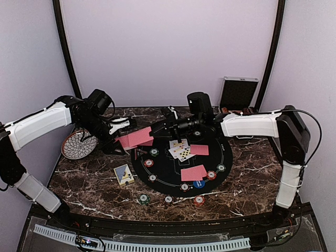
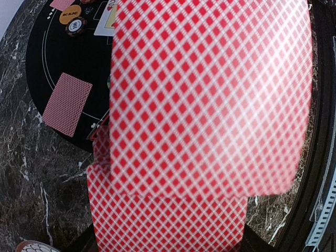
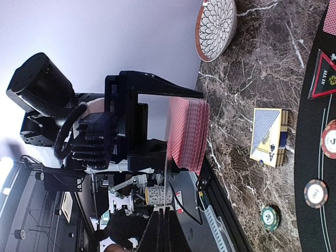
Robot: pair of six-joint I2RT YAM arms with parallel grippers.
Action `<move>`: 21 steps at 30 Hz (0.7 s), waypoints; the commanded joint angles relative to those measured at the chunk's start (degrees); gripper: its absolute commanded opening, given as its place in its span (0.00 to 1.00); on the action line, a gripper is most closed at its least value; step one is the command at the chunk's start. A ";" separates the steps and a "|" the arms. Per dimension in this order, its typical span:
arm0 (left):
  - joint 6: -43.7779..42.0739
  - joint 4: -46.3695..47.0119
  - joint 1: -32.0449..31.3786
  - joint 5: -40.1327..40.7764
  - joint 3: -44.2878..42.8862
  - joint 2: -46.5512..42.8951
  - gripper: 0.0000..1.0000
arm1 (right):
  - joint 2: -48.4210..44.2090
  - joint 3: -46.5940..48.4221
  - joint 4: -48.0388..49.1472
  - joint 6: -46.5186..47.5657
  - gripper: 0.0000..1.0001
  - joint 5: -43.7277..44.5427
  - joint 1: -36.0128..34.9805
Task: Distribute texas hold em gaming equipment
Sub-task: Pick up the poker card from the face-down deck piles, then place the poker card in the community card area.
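Observation:
I should next move my right gripper toward the lone face-down card (image 1: 199,150) beside the face-up cards and let go there, because a single card (image 1: 140,137) is clear of the deck.
My left gripper (image 1: 125,137) is shut on a deck of red-backed playing cards (image 1: 136,138) above the table's left side. In the left wrist view the deck (image 2: 168,220) hides the jaws, and its top card (image 2: 210,94) sits slid forward off the stack. My right gripper (image 3: 167,226) reaches in from the right and is shut on that one card, which shows edge-on (image 3: 167,157) beside the deck (image 3: 190,134). On the black round mat (image 1: 163,170) lie face-down cards (image 1: 193,172), face-up cards (image 1: 181,151) and several poker chips (image 1: 149,163).
A patterned white plate (image 1: 79,144) stands at the left behind my left arm. A blue card box (image 1: 124,174) lies left of the mat. More chips (image 1: 144,198) sit near the front edge. A silver case (image 1: 239,93) stands open at the back right.

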State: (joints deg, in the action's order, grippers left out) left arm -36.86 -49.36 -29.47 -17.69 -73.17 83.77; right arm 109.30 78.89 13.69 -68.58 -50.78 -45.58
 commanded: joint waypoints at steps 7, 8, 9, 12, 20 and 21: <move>-0.58 0.48 0.60 0.00 -0.57 -1.49 0.00 | -6.58 -6.38 1.04 2.30 0.00 -0.72 4.40; -0.58 0.49 0.62 0.02 -0.57 -1.49 0.00 | -7.15 -7.45 0.65 2.80 0.00 -0.72 5.15; -0.58 0.47 0.64 0.03 -0.57 -1.50 0.00 | -7.82 -8.23 -0.33 3.69 0.00 -0.65 5.92; -0.58 0.46 0.65 0.13 -0.72 -1.42 0.00 | -9.99 -11.66 -2.18 5.87 0.00 -0.45 9.10; -0.59 0.50 0.74 0.06 -0.73 -1.37 0.00 | -13.81 -20.07 -7.74 13.31 0.00 0.72 19.38; -0.58 0.50 0.74 0.01 -0.74 -1.39 0.00 | -13.92 -20.86 -8.22 14.09 0.00 0.77 20.53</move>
State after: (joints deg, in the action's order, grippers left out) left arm -36.86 -49.36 -29.08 -17.08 -73.17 83.77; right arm 97.54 61.04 8.14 -59.75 -50.61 -28.64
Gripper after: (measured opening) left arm 0.677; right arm 0.006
